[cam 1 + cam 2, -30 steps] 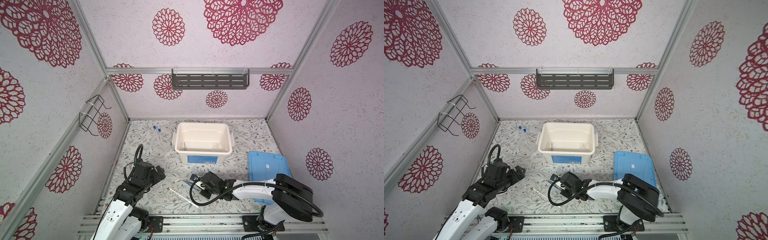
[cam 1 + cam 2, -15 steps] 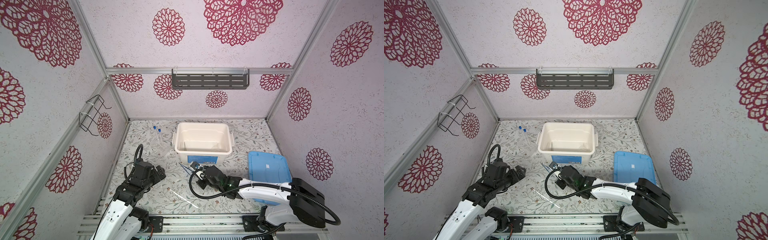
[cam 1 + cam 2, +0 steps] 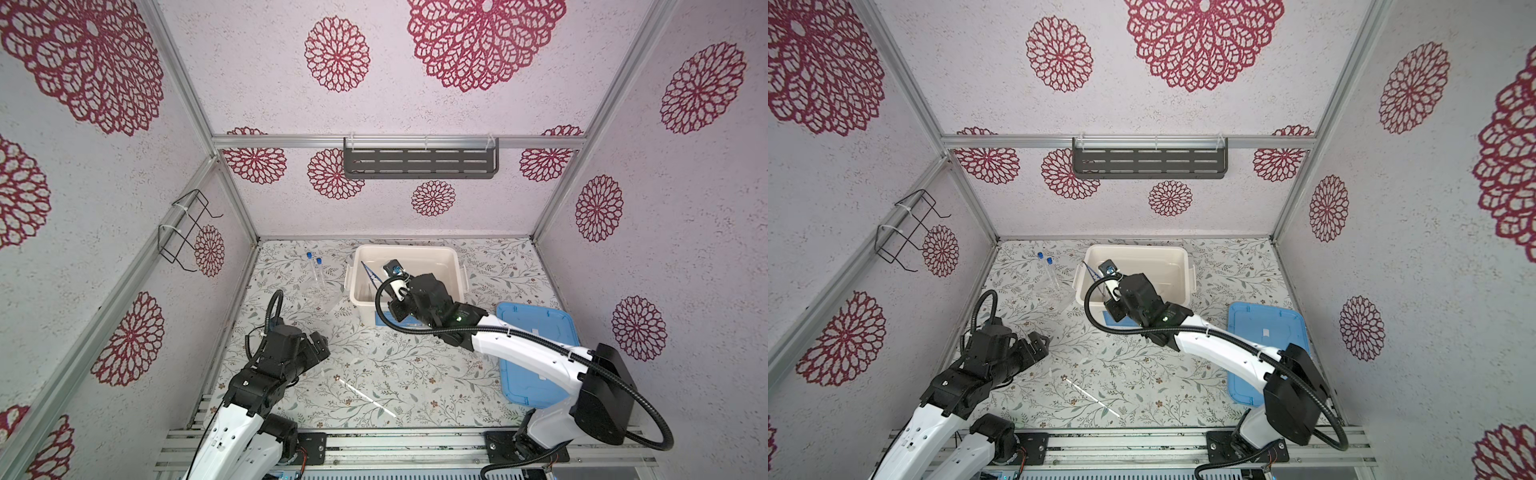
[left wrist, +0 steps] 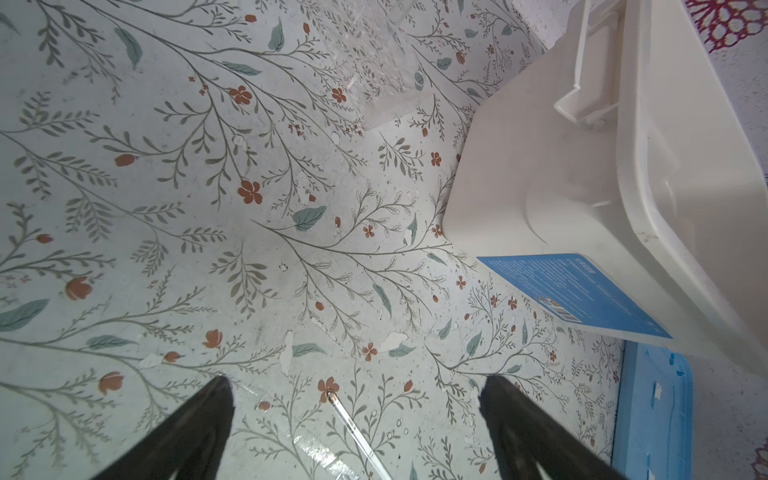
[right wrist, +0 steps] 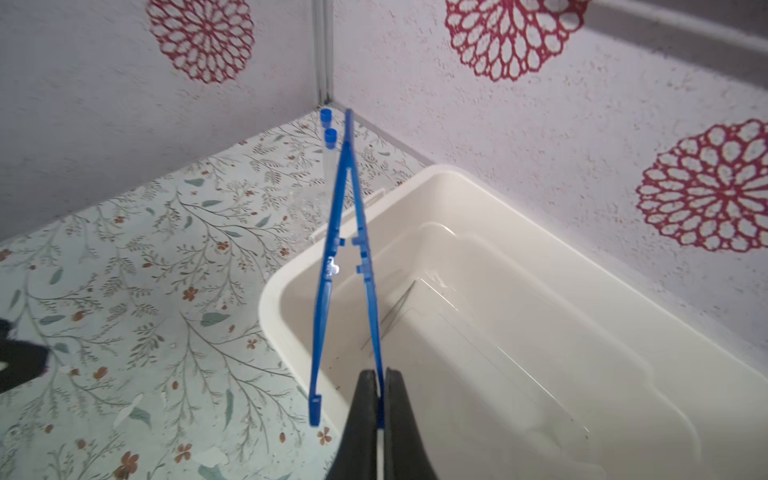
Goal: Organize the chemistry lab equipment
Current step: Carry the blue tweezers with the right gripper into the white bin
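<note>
My right gripper should keep lowering the blue tweezers, as there is open space (image 5: 432,332) beside the dark metal tweezers, to the white tub's bottom (image 5: 460,368) and let go of them there.
My right gripper (image 5: 381,376) is shut on one arm of the blue tweezers (image 5: 347,249), whose other arm hangs free. The tweezers (image 3: 369,272) hang over the left part of the white tub (image 3: 407,248). Dark metal tweezers (image 5: 390,316) lie on the tub's floor. My left gripper (image 4: 356,386) hovers open low over the table, and the end of the thin white stick (image 4: 353,428) lies between its fingers. The stick (image 3: 365,392) shows in both top views. Two clear tubes with blue caps (image 3: 313,266) stand in the see-through tube holder (image 3: 328,297), left of the tub.
The flat blue lid (image 3: 536,332) lies on the table right of the tub, under my right arm. A dark shelf (image 3: 419,162) hangs on the back wall and a wire rack (image 3: 185,228) on the left wall. The cell's walls close in three sides.
My right gripper has lifted the blue tweezers from the front middle of the table and carried them back over the tub. The left arm has stayed put.
</note>
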Robot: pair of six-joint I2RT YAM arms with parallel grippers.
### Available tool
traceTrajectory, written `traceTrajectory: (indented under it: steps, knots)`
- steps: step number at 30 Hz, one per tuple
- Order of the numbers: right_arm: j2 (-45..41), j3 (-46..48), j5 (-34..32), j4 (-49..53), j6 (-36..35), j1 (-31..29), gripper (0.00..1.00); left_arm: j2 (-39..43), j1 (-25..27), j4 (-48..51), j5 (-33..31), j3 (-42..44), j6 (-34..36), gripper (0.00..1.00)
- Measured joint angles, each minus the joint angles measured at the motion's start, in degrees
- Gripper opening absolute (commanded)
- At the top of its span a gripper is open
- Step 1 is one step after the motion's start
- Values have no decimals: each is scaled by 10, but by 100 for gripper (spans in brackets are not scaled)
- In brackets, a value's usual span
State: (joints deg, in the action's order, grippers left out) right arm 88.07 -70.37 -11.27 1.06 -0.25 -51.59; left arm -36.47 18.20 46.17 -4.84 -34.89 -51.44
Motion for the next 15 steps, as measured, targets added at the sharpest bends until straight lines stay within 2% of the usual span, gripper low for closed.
traceTrajectory:
  steps: [6,15]
  knots:
    - [87,-102,-10,108,44,25,0,1,0,1,-3,0,2,97]
    - [189,-184,-64,201,146,28,0,1,-1,2,-4,0,6,97]
